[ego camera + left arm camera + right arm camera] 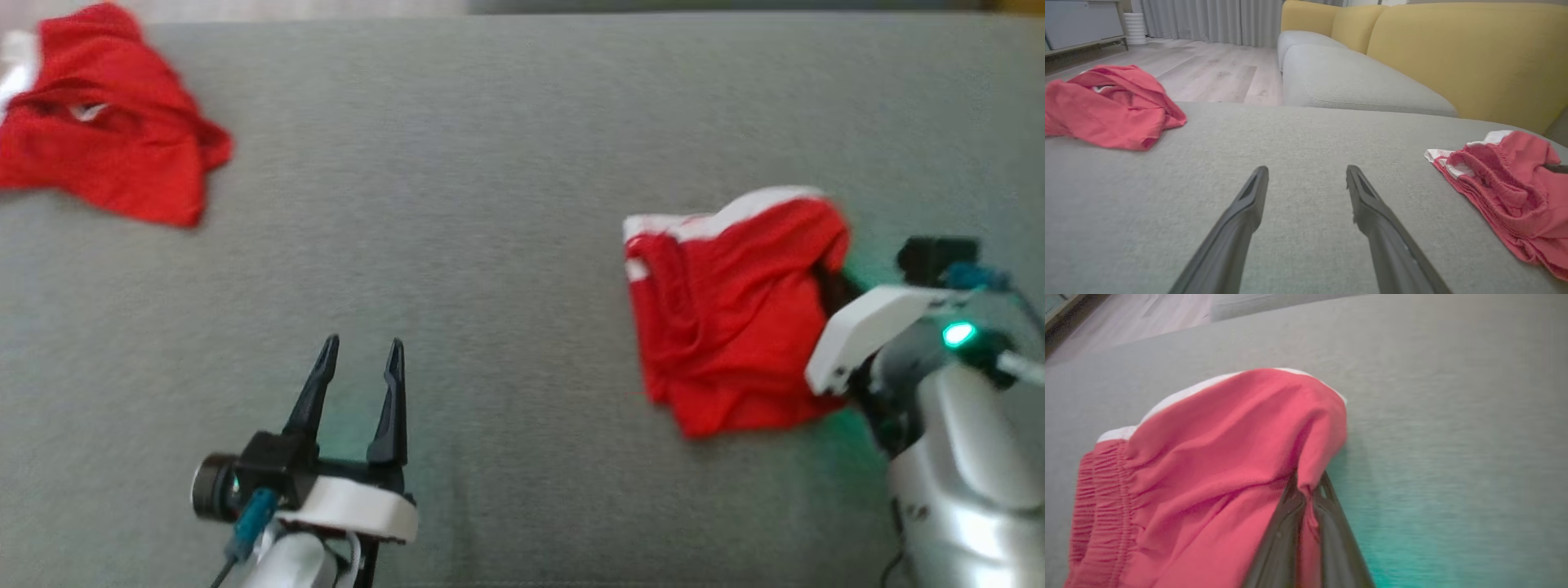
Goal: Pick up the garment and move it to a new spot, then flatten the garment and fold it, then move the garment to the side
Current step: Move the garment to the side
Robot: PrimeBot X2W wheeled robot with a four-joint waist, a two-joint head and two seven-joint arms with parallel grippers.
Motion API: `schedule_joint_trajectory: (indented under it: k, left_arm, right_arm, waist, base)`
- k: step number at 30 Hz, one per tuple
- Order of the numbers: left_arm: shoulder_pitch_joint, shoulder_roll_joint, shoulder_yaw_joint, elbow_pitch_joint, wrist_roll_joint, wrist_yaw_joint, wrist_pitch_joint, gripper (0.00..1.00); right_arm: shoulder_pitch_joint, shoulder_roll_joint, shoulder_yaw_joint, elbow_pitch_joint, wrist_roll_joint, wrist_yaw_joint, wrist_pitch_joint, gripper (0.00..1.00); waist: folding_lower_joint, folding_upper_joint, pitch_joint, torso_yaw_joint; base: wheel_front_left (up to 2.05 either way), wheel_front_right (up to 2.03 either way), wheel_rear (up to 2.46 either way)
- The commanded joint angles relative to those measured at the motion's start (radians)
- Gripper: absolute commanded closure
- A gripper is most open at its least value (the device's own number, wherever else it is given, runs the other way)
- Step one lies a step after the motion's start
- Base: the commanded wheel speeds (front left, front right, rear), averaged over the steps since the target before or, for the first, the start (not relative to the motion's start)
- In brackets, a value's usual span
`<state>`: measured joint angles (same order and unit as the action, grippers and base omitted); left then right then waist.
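Note:
I expect the crumpled red garment [137, 147] to let hidden white trim fall out when I carry it, because white shows through a gap in the folds [88, 112].
A red garment with white trim [727, 318] lies bunched on the grey cushion at the right; it also appears in the left wrist view [1506, 192]. My right gripper [1306, 490] is shut on a pinch of its red cloth [1208, 457] at the garment's right edge, which is lifted slightly. In the head view only the right gripper's fingertips are hidden in the cloth. My left gripper [362, 351] hovers open over bare cushion at the lower left, well apart from the garment, its fingers [1249, 204] spread with nothing between them.
A second crumpled red garment [98, 122] lies at the far left of the grey cushion [490, 204], seen too from the left wrist [1110, 106]. A yellow sofa back [1453, 53] and wooden floor [1208, 73] lie beyond the cushion's edge.

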<state>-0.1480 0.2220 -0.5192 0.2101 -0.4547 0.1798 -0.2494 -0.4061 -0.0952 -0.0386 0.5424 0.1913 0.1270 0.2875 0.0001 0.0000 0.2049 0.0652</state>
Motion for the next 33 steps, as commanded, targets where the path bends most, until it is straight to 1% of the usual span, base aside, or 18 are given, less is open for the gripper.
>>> schedule_joint_trajectory:
  k: [1,6,10,12,15,20,24,27,33]
  left_arm:
    - [-0.05,0.011,0.028,-0.034,0.01,0.001,-0.011,0.0]
    - [-0.088,0.029,0.028,-0.047,0.024,0.001,0.001,0.0]
    - [-0.117,0.055,0.035,-0.066,0.037,0.005,0.02,0.0]
    - [-0.13,0.067,0.035,-0.075,0.043,0.006,0.033,0.0]
    - [-0.149,0.074,0.03,-0.088,0.05,0.006,0.05,0.0]
    - [-0.165,0.077,0.021,-0.093,0.052,0.002,0.064,0.0]
    - [-0.171,0.078,0.012,-0.098,0.058,0.004,0.073,0.0]
    - [-0.172,0.079,0.011,-0.105,0.059,0.011,0.076,0.0]
    - [-0.164,0.089,0.015,-0.125,0.059,0.023,0.079,0.0]
  right_arm:
    - [-0.049,-0.025,0.014,-0.043,-0.01,0.004,-0.017,1.0]
    - [-0.074,-0.074,-0.02,-0.069,-0.004,0.004,-0.036,1.0]
    - [-0.095,-0.084,-0.036,-0.086,0.009,0.004,-0.05,1.0]
    - [-0.107,-0.082,-0.039,-0.086,0.015,0.004,-0.057,1.0]
    - [-0.12,-0.081,-0.038,-0.077,0.016,0.004,-0.071,1.0]
    - [-0.15,-0.082,-0.023,-0.054,0.019,0.004,-0.085,1.0]
    - [-0.196,-0.112,-0.014,-0.019,0.006,0.004,-0.096,1.0]
    - [-0.238,-0.155,-0.026,0.019,-0.006,0.004,-0.096,1.0]
    - [-0.316,-0.271,-0.077,0.102,-0.058,0.004,-0.096,1.0]
  waist:
    - [-0.0001,0.0,0.041,-0.069]
    - [-0.0001,0.0,0.09,-0.173]
    - [-0.0001,0.0,0.131,-0.254]
    - [-0.0001,0.0,0.145,-0.283]
    - [-0.0001,0.0,0.155,-0.303]
    - [-0.0001,0.0,0.158,-0.299]
    - [-0.0001,0.0,0.158,-0.261]
    - [-0.0001,0.0,0.159,-0.222]
    - [-0.0001,0.0,0.166,-0.143]
  base:
    - [0.0,0.0,0.0]
    - [0.0,0.0,0.0]
    - [0.0,0.0,0.0]
    - [0.0,0.0,0.0]
    - [0.0,0.0,0.0]
    - [0.0,0.0,0.0]
    - [0.0,0.0,0.0]
    - [0.0,0.0,0.0]
    - [0.0,0.0,0.0]
